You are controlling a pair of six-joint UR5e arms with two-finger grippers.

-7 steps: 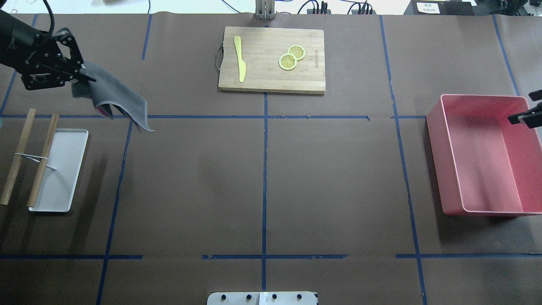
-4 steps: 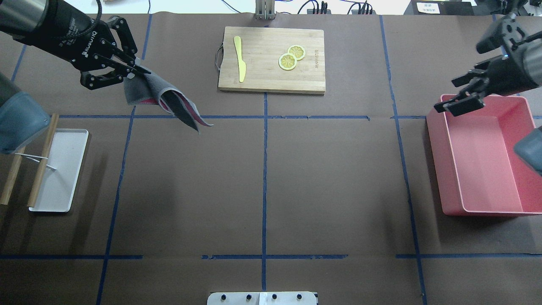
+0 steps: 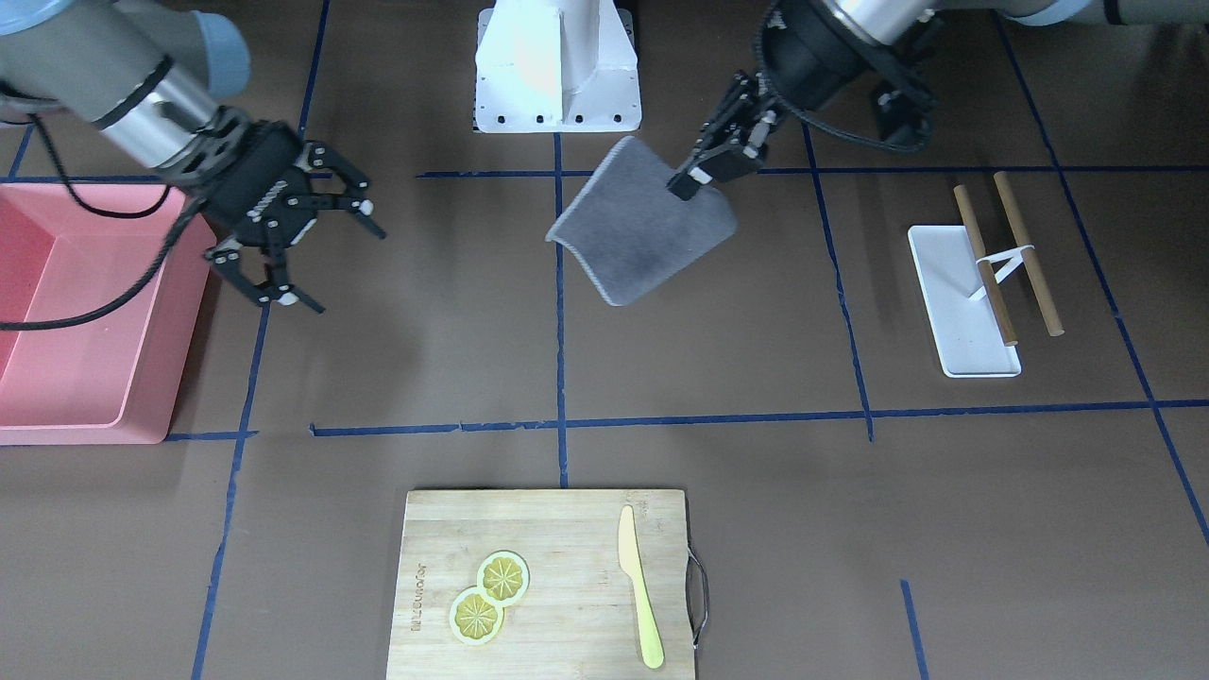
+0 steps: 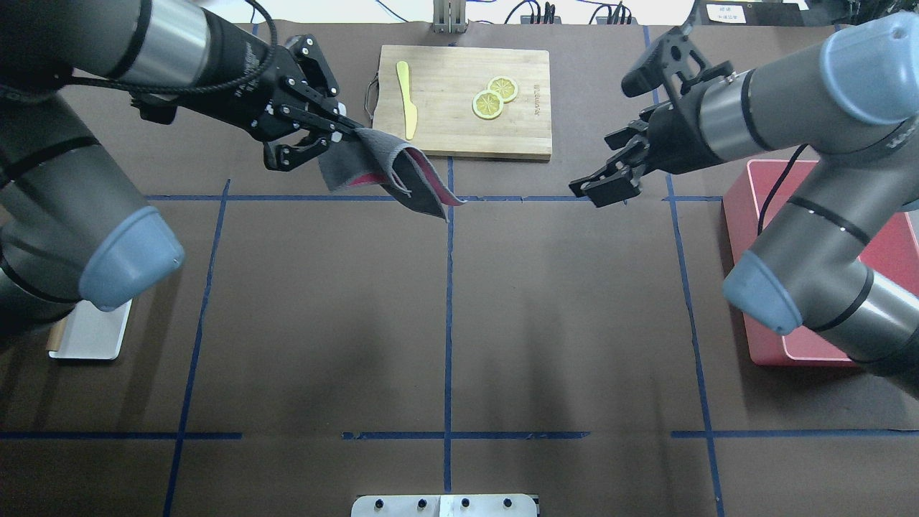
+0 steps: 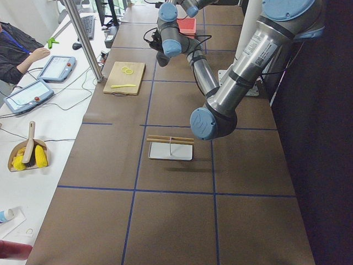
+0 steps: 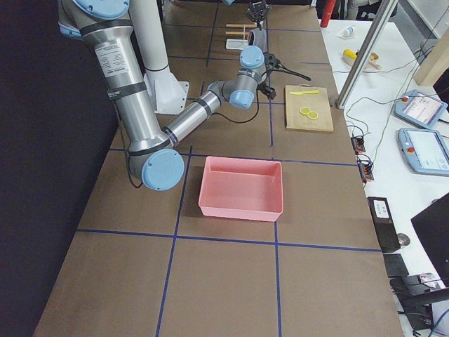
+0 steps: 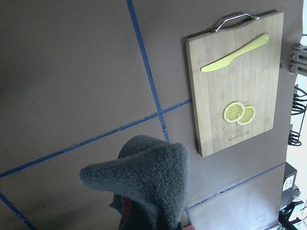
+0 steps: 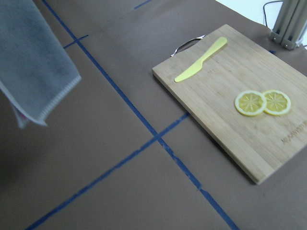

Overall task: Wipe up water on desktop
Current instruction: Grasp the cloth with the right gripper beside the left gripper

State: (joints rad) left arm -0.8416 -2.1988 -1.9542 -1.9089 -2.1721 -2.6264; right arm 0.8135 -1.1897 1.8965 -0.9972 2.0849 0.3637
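Note:
The grey cloth (image 3: 642, 222) will stay folded double with its pink side inside when the robot wipes the desktop, because pink peeks (image 8: 22, 116) between the paired hems.
My left gripper (image 4: 350, 129) is shut on the corner of a grey cloth (image 4: 388, 169) with a pink underside, which hangs folded above the desktop (image 4: 323, 323) near the centre tape line, just in front of the cutting board. The front-facing view shows this gripper (image 3: 694, 179) pinching the cloth (image 3: 642, 231) in the air. My right gripper (image 4: 610, 169) is open and empty, hovering over the desktop right of centre; the front-facing view shows its fingers (image 3: 335, 260) spread wide. The cloth also covers the lower middle of the left wrist view (image 7: 144, 182). I see no water on the brown surface.
A bamboo cutting board (image 4: 463, 122) with a yellow knife (image 4: 406, 100) and lemon slices (image 4: 495, 97) lies at the back centre. A pink bin (image 3: 66, 321) stands on my right side. A white tray (image 3: 959, 293) with two wooden sticks (image 3: 1011, 255) sits on my left side.
Both arms have swung in toward the table's middle. The left gripper carried the cloth rightward toward the centre line. The right gripper left the pink bin and moved left.

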